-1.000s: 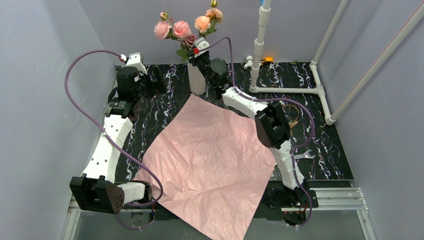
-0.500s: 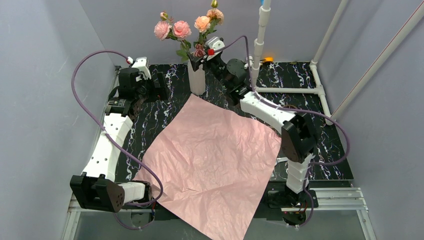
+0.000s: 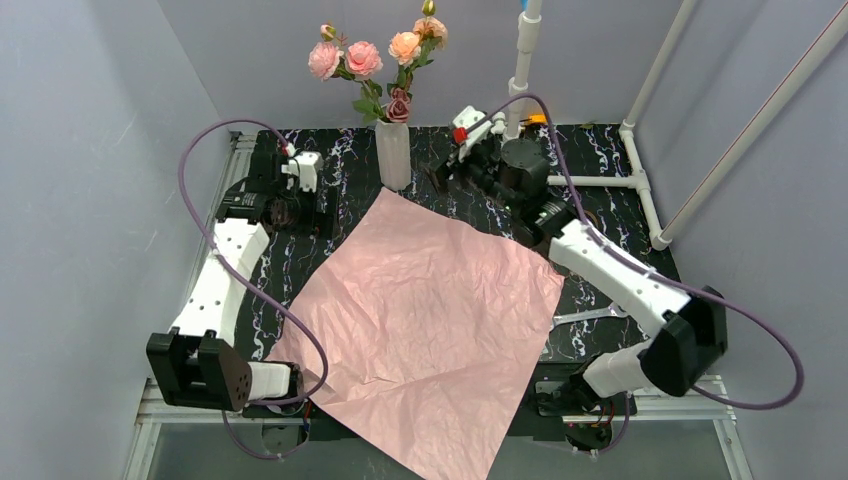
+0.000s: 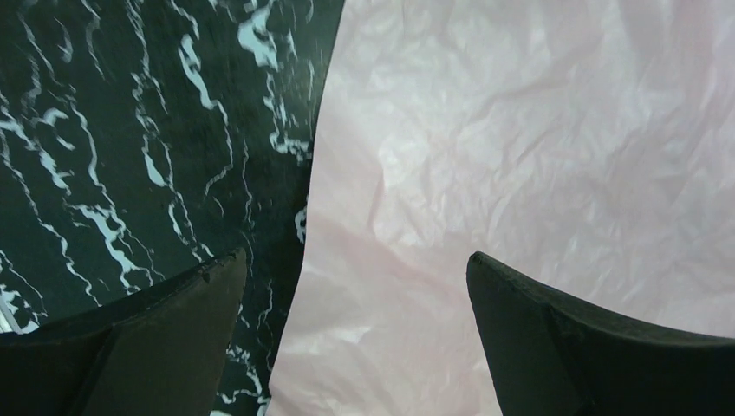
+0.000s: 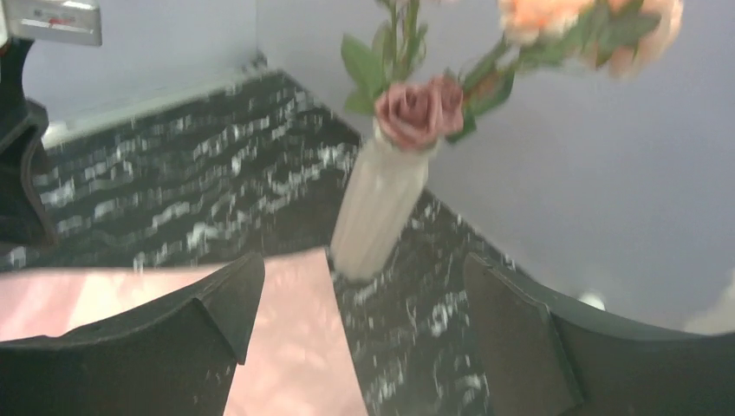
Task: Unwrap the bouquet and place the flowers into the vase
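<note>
I should use my left gripper to pinch the nearest edge [image 3: 312, 280] of the pink paper and pull it straighter, because the flowers stand in the vase but the pink paper's corner [image 3: 442, 462] hangs past the front edge.
The white ribbed vase [image 3: 393, 155] stands upright at the back of the table and holds the flowers [image 3: 365, 60]. They are pink and peach roses, with a dark mauve rose [image 5: 418, 108] low at the rim. The unwrapped pink paper [image 3: 420, 310] lies flat across the middle. My right gripper [image 3: 445, 175] is open and empty, just right of the vase and apart from it. In its wrist view the vase [image 5: 380, 204] stands beyond the open right gripper [image 5: 360, 303]. My left gripper [image 4: 355, 286] is open and empty above the paper's left edge [image 4: 312, 208].
White plastic pipes [image 3: 580, 180] stand and lie at the back right. A silver wrench [image 3: 590, 315] lies on the black marbled table [image 3: 640, 290] beside the paper's right edge. Grey walls close in the left, back and right.
My right gripper opened, let go of the flowers at the vase and drew back to the right. My left gripper shifted right, toward the paper's edge.
</note>
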